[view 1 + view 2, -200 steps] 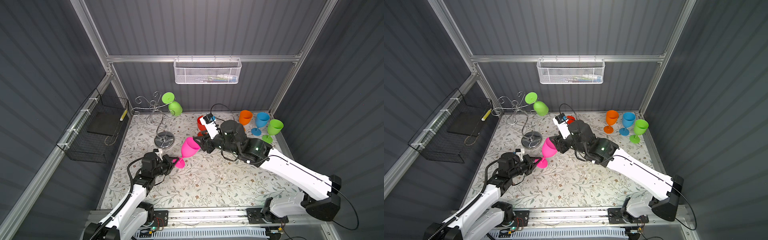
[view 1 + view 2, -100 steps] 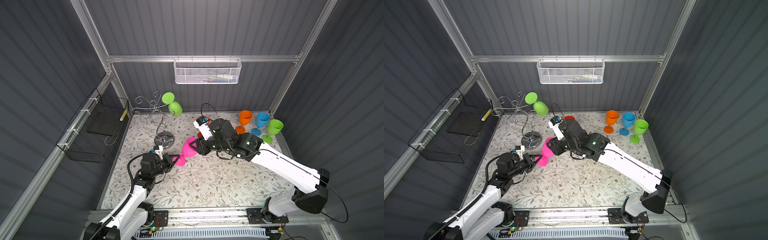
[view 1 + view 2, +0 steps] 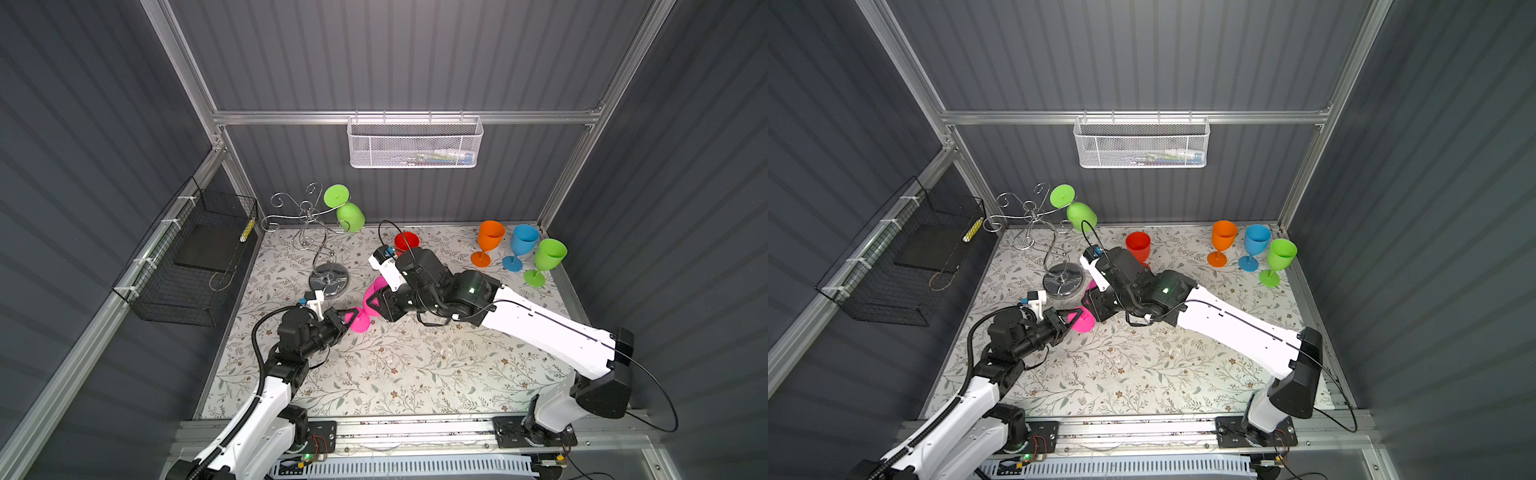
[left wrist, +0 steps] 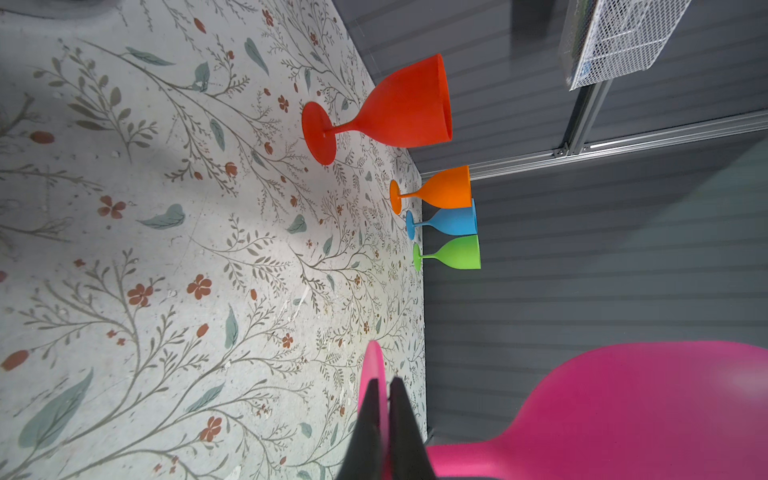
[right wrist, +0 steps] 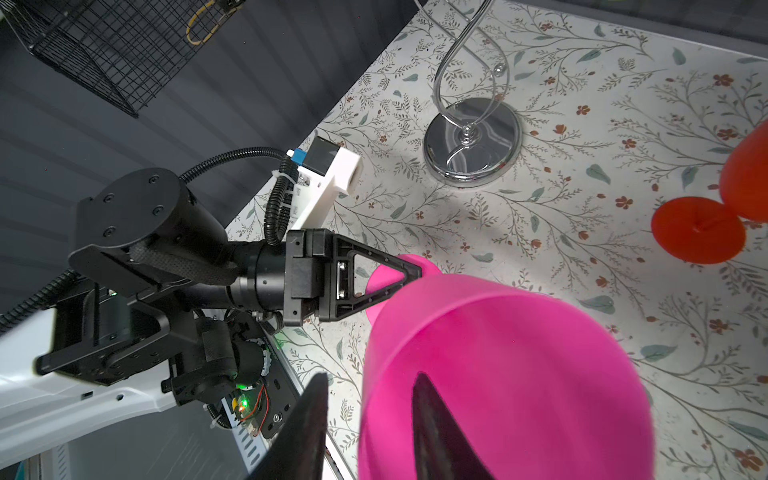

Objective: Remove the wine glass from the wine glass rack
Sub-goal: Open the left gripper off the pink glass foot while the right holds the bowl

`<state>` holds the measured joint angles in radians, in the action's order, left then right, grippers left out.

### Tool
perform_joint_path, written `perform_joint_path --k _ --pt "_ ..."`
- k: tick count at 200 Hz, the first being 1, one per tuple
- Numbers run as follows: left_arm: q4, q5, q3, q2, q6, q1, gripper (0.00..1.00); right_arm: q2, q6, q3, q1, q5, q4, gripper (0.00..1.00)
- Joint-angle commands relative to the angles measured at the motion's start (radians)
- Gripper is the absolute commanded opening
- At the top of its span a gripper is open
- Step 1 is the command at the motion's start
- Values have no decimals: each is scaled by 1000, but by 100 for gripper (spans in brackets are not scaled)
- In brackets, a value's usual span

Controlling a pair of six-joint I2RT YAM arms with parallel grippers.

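Note:
Next, I take the pink glass's rim (image 5: 367,412) with my right gripper and stand the glass foot down next to the orange glass, because my left gripper holds the pink glass (image 3: 360,322) by its foot.
The chrome wine glass rack (image 3: 309,216) stands at the back left on its round mirror base (image 5: 471,143). A green wine glass (image 3: 350,216) hangs upside down from one of its arms. A pink wine glass (image 3: 374,291) lies tilted in the air in front of the rack. My left gripper (image 4: 384,386) is shut on the thin edge of its foot (image 3: 1080,322). My right gripper (image 5: 370,376) stands open astride the rim of the pink bowl (image 5: 519,374). One finger stands inside the bowl, and the other stands outside it with a gap.
A red glass (image 3: 406,241) stands just behind my right wrist. Orange (image 3: 490,237), blue (image 3: 524,239) and green (image 3: 549,253) glasses stand at the back right. A white mesh basket (image 3: 415,145) hangs on the back wall and a black wire basket (image 3: 191,257) on the left wall.
My right gripper has moved left onto the pink bowl and its jaws have narrowed. The left gripper and the pink glass have stayed almost still.

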<state>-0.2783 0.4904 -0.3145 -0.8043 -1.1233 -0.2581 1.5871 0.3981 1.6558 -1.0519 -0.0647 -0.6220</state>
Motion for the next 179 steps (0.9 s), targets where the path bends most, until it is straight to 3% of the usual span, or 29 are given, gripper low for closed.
perform_joint_path --k 1,23,55,104,152,179 --pt "-19 -10 16 24 30 6 0 4 13 33 -5 -10 3 32" --pt "-3 -18 18 41 33 6 1 12 21 35 -7 -30 14 25" --pt "25 -36 20 68 36 6 5 23 24 44 -10 -42 11 3" --pt "95 -71 -1 116 49 6 53 -1 -4 39 -11 15 -24 0" --pt "180 -69 -40 132 91 6 99 -73 -54 -11 16 145 -152 0" --pt "236 -80 -59 146 130 6 100 -185 -54 -131 90 158 -183 0"
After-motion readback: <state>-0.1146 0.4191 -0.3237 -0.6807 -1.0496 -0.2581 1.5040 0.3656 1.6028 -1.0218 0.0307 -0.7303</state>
